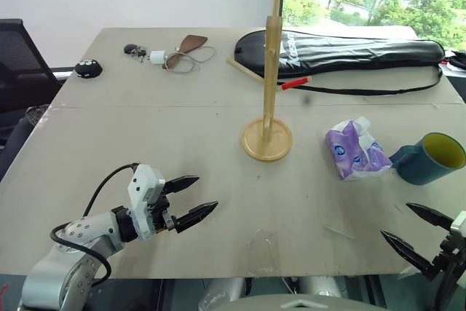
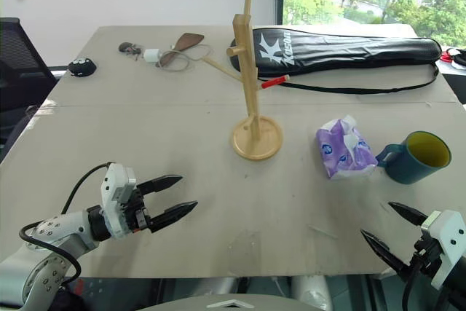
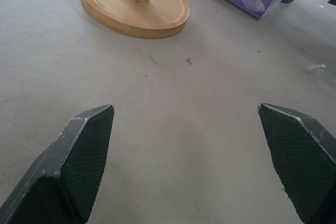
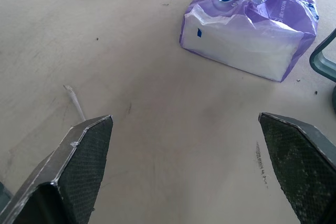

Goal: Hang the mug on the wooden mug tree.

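I expect the tissue packet (image 1: 357, 154) to crumple into a narrow pinch when I lift it with my right gripper, because the purple film (image 1: 354, 136) is loose and wrinkled.
The teal mug (image 1: 429, 158) with a yellow inside stands upright at the table's right edge, its handle toward the tissue packet. The wooden mug tree (image 1: 269, 71) rises from its round base (image 1: 267, 140) near the table's middle. My left gripper (image 1: 194, 197) hovers open and empty over the near left of the table, pointing toward the tree's base (image 3: 134, 3). Open and empty too, my right gripper (image 1: 415, 229) sits at the near right corner, just in front of the mug. A sliver of the mug's handle (image 4: 323, 59) shows in the right wrist view.
A purple-and-white tissue packet (image 1: 354, 151) lies between tree and mug. A long black racket bag (image 1: 342, 52) stretches across the far right. Keys, a white charger with cable (image 1: 164, 56) and a black mouse (image 1: 87, 68) lie at the far left. A black chair (image 1: 18, 56) stands left of the table.
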{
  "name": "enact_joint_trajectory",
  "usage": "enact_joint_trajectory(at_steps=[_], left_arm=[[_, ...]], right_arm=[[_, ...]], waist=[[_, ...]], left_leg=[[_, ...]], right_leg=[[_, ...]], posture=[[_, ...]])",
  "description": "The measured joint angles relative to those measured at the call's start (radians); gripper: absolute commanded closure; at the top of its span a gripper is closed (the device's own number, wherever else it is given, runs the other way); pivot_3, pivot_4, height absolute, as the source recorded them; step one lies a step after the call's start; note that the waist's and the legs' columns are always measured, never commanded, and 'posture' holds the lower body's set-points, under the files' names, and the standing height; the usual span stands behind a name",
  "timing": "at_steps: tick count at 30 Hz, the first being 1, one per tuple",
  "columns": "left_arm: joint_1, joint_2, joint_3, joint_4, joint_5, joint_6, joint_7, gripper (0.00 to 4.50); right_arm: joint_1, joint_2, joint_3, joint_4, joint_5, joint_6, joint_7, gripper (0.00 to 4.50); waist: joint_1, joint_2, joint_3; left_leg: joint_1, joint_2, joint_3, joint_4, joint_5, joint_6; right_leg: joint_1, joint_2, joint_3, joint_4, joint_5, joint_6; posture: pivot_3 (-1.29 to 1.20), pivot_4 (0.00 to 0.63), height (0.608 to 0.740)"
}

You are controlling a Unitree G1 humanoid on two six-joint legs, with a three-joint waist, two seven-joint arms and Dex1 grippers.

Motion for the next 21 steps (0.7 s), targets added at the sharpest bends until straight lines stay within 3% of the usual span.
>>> enact_joint_trajectory(at_steps=[2, 9, 14, 21], left_arm=[[-0.002, 0.0, 0.001, 0.001, -0.007, 0.004, -0.003, 0.0], [-0.062, 0.05, 0.005, -0.06, -0.131, 0.022, -0.139, 0.0], [-0.062, 0.063, 0.005, -0.104, -0.15, 0.016, -0.172, 0.0], [-0.039, 0.06, 0.009, -0.169, -0.184, 0.02, -0.14, 0.0]], right_arm=[[-0.014, 0.001, 0.003, -0.001, -0.004, 0.001, -0.01, 0.01], [-0.321, -0.061, 0.178, -0.156, -0.127, 0.156, -0.244, 0.01], [-0.423, -0.118, 0.294, -0.098, -0.252, 0.146, -0.261, 0.01], [-0.495, -0.11, 0.321, 0.045, -0.268, 0.162, -0.264, 0.01]], waist=[[0.0, 0.0, 0.0], [-0.001, 0.0, 0.0], [0.0, -0.001, 0.0], [-0.004, -0.001, 0.001]], left_leg=[[0.0, 0.0, 0.0, 0.0, 0.0, 0.0], [0.0, 0.0, 0.0, 0.0, 0.0, 0.0], [-0.003, 0.0, -0.001, -0.001, 0.0, 0.0], [-0.001, 0.0, 0.0, 0.0, 0.0, 0.0]], right_leg=[[0.0, 0.0, 0.0, 0.0, 0.0, 0.0], [-0.001, 0.0, -0.001, 0.0, 0.0, 0.0], [-0.001, -0.001, -0.004, -0.004, 0.0, 0.0], [-0.001, 0.0, -0.002, -0.001, 0.0, -0.001]], posture=[[0.0, 0.15, 0.74], [0.0, 0.15, 0.74], [0.0, 0.15, 0.74], [0.0, 0.15, 0.74]])
